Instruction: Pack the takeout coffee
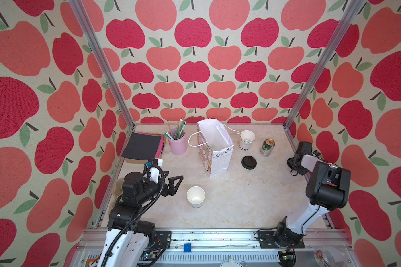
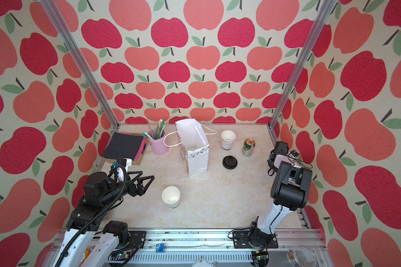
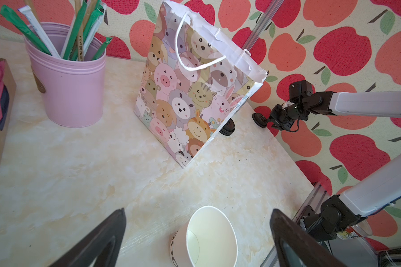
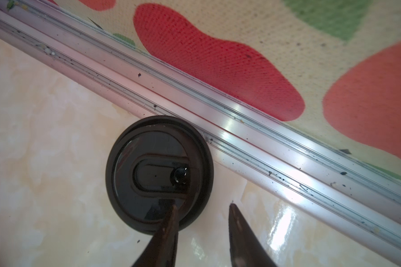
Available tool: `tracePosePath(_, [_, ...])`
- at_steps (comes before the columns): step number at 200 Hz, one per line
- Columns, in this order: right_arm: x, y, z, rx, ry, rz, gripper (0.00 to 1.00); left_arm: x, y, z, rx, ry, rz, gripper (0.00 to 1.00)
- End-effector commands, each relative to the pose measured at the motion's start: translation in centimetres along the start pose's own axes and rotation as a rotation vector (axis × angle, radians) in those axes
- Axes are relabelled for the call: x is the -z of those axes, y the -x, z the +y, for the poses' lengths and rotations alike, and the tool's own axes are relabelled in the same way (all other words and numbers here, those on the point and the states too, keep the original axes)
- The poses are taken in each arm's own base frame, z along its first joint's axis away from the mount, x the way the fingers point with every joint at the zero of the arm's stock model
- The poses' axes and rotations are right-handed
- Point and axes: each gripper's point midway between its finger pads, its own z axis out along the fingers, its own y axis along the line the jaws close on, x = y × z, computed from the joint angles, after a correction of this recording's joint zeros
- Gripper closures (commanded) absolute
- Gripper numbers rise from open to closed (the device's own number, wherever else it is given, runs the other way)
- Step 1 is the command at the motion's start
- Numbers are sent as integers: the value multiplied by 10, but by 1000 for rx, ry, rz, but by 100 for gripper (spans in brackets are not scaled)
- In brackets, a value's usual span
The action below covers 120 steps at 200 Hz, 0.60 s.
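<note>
I should push the black lid a little toward the can [image 1: 267,147] with my right gripper before gripping it across, because the lid's rim touches the rail [image 4: 202,133] and leaves a finger little room.
No lidded takeout coffee shows. A single white paper cup [image 1: 195,196] with dark lettering stands open near the table's front. My left gripper [image 3: 197,210] hangs open just left of it, the cup [image 3: 208,235] lying ahead between the wide-spread fingers. An animal-print paper bag [image 1: 218,157] stands open mid-table. A black sip lid [image 1: 248,161] lies flat to the bag's right. Another black lid [image 4: 148,175] lies by the right-hand rail. My right gripper [image 4: 203,205] is open over it, one finger in front of the lid, its mate outside the rim.
A stack of nested white cups [image 1: 247,139] and a green can [image 1: 267,147] stand at the back right. A pink pot of wrapped straws [image 1: 177,143] and a box with dark cloth [image 1: 141,145] sit at the back left. An aluminium rail [image 4: 241,129] edges the table.
</note>
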Motion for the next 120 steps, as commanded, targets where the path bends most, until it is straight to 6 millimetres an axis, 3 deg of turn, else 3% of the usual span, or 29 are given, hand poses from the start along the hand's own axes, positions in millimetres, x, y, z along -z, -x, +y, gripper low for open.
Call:
tracePosePath(1, [-4,7,5,-2,10,-1,63,0,-1,-1,-15,-10,-7,1])
tracePosePath(78, [-13,5,8,-19,14,30,71,0,-1,-1,-16,-11,-8,1])
tracePosePath(120, [-17,0,10,-24,19,59,83,0,-1,-1,-17,-11,-9,1])
